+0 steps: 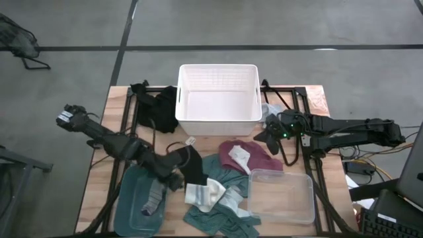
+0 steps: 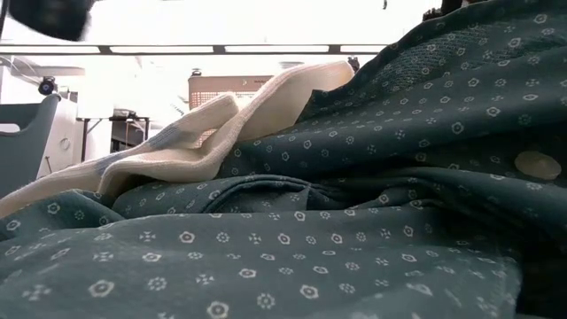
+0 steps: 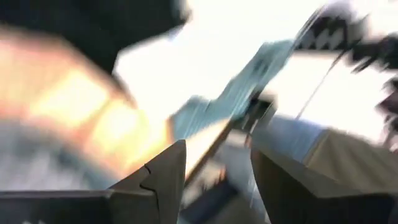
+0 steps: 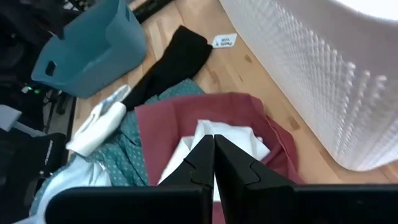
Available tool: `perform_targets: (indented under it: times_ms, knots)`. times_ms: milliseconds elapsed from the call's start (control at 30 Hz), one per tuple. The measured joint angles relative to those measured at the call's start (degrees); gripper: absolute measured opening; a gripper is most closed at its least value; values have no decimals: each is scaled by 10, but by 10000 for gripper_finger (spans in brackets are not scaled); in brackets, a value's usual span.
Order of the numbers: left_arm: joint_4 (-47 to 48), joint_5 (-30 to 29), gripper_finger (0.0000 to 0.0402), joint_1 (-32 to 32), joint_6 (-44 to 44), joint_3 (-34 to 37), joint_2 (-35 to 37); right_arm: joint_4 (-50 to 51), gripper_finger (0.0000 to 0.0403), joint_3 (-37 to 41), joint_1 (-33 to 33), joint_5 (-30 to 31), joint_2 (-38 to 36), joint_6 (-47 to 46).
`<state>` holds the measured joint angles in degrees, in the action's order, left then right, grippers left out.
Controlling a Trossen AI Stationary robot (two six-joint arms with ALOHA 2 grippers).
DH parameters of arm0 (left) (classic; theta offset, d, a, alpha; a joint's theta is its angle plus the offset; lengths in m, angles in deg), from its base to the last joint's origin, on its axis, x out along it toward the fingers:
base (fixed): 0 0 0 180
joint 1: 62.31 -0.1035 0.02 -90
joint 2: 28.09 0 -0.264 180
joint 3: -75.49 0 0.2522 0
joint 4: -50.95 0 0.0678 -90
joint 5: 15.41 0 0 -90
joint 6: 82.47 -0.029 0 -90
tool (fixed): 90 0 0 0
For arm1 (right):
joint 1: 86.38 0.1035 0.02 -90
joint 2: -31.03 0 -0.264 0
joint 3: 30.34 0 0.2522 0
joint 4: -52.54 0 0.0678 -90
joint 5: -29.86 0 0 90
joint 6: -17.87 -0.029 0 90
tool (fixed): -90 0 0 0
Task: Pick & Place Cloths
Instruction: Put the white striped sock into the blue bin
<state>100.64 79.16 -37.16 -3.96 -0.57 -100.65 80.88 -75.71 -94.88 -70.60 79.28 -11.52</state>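
Note:
The pale cloth's fold [image 2: 218, 113] stands above the teal patterned cloth and my left gripper is open, so I should keep going toward that fold [image 1: 199, 194] until my fingers are on both sides of it.
My left gripper [image 1: 173, 178] is open over the near left of the table, between the teal bin [image 1: 132, 211] and a black cloth [image 1: 193, 165]; its wrist view is blurred and shows nothing between the fingers [image 3: 166, 177]. My right gripper [image 4: 213, 149] is shut and empty, off to the right of a white cloth [image 4: 236, 137] that lies on a maroon cloth [image 1: 254, 153], near the white bin's [image 1: 218, 99] near right corner. A teal patterned cloth [image 1: 221, 211] lies spread at the near middle, with a pale cloth [image 1: 208, 194] on it. A grey cloth [image 1: 153, 197] lies in the teal bin.
Another black cloth [image 1: 155, 106] lies at the far left beside the white bin. A clear plastic bin [image 1: 281, 197] stands at the near right. In the low view the teal patterned cloth [image 2: 354, 204] and the pale cloth [image 2: 213, 133] fill the picture. Cables lie at the table's right edge.

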Motion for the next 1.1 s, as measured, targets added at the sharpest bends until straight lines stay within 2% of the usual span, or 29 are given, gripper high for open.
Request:
perform_targets:
  times_ms: [133, 233, 400, 500, 733, 933, 1000, 1100]
  knots:
    - [-31, -4, 186, -45, -97, 0, -33, -9, 8, 0, 0, 0, 0, -8]
    - [-56, 22, 187, -76, -145, 1, -72, -9, 8, 0, 0, 0, -1, -27]
    - [-148, 40, 188, -91, -289, 1, -143, -21, 8, 0, 0, 0, -1, -47]
    - [-171, 98, 188, -95, -331, 1, -183, -38, 8, 0, 0, 0, -1, -69]
    - [-171, 114, 188, -94, -347, 0, -259, -50, 8, 0, 1, 0, -2, -82]
    - [-174, 136, 184, -94, -332, -11, -286, -50, 9, 0, 1, 0, -2, -81]
    - [-174, 143, 168, -94, -324, -14, -287, -50, 9, 0, 1, 0, -2, -78]
    - [-175, 145, 115, -94, -321, -17, -280, -51, 8, 0, 1, 1, -2, -71]
